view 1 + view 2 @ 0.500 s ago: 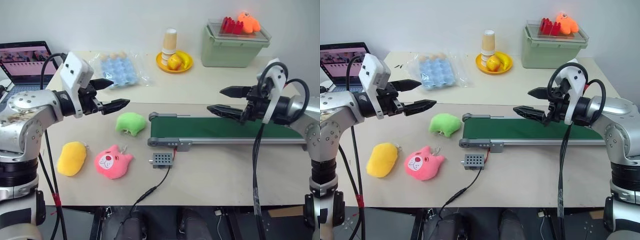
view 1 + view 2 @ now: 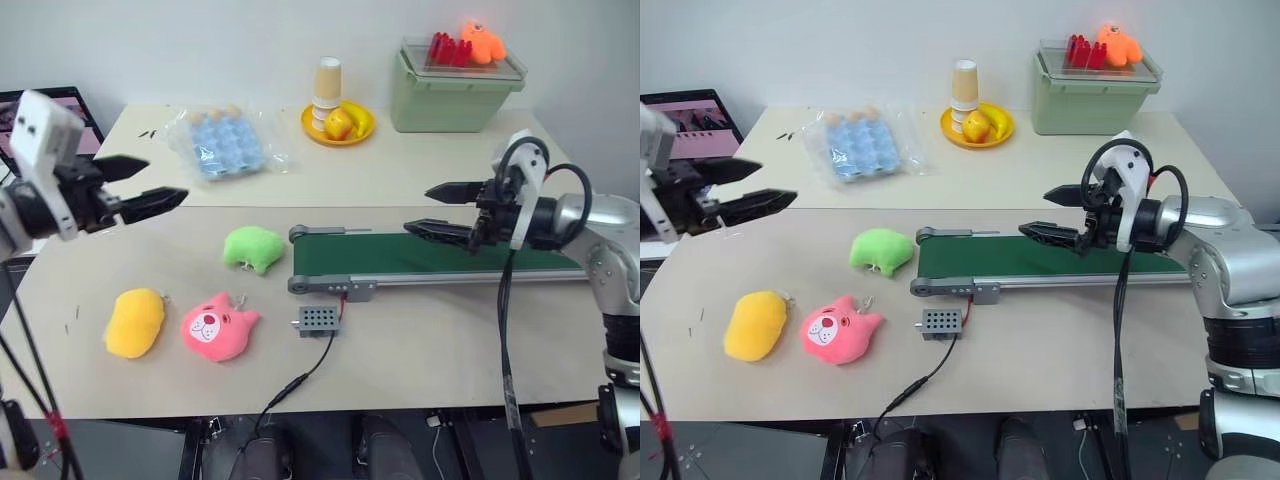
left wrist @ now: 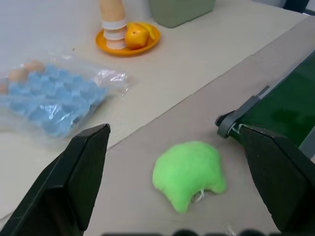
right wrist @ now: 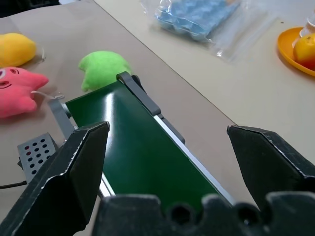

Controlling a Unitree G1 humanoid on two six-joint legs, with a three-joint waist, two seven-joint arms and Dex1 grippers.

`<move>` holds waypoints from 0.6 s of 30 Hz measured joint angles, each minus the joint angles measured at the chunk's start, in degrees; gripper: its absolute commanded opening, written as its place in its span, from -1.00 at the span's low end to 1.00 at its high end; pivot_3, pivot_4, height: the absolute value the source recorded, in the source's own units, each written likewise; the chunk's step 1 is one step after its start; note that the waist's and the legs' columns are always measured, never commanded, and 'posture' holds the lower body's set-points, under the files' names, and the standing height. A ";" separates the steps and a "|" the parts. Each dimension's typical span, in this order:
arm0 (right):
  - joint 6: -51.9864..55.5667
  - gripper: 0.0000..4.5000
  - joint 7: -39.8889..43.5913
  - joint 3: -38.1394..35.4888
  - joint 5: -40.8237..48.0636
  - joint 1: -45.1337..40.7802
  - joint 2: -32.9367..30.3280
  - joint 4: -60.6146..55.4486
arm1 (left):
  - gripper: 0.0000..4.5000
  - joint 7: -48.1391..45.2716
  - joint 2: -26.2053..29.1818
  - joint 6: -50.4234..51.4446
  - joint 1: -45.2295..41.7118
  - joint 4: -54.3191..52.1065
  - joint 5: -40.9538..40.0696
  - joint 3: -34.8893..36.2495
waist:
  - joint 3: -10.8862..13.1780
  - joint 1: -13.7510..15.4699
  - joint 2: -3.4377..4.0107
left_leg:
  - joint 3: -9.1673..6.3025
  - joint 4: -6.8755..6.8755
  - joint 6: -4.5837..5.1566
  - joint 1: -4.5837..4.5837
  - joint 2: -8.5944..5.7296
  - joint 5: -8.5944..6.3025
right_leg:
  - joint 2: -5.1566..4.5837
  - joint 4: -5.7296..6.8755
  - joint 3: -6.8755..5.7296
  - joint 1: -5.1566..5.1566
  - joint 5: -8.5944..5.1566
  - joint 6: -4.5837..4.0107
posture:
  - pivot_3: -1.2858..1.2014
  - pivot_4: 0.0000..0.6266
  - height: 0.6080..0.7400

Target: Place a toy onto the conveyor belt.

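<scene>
The yellow toy lies clear of the pink toy, so the robot's open left gripper keeps moving down until its fingers straddle the yellow toy's body (image 2: 135, 323), and then close.
Three plush toys lie on the table's left half: a green one (image 2: 255, 247), a yellow one (image 2: 135, 322) and a pink one (image 2: 217, 326). The conveyor belt (image 2: 370, 258), dark green in a grey frame, runs to the right from beside the green toy. My left gripper (image 2: 166, 180) hovers open above the table, left of the green toy (image 3: 189, 172) and pointing toward it. Open too, my right gripper (image 2: 418, 207) hangs over the belt's middle (image 4: 142, 157), empty.
A small grey perforated box (image 2: 318, 319) on a cable sits in front of the belt's left end. At the back are a bagged blue egg tray (image 2: 222, 142), a yellow plate of fruit (image 2: 338, 120), and a green bin (image 2: 455, 85). A laptop (image 2: 695, 115) stands far left.
My left gripper has drawn back to the left, away from the green toy. The camera has shifted a little. The right gripper holds its place over the belt.
</scene>
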 measured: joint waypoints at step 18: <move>-2.86 1.00 3.62 3.21 -4.04 -2.45 2.68 4.27 | 0.98 15.15 -4.63 25.80 18.76 -8.53 0.92 6.10 | 0.02 0.85 -0.03 | 0.07 -0.27 -0.09 0.10 -0.01 0.02 | -0.04 0.02 0.09 -0.05 -0.01 -0.13 | 0.03 -0.52 0.91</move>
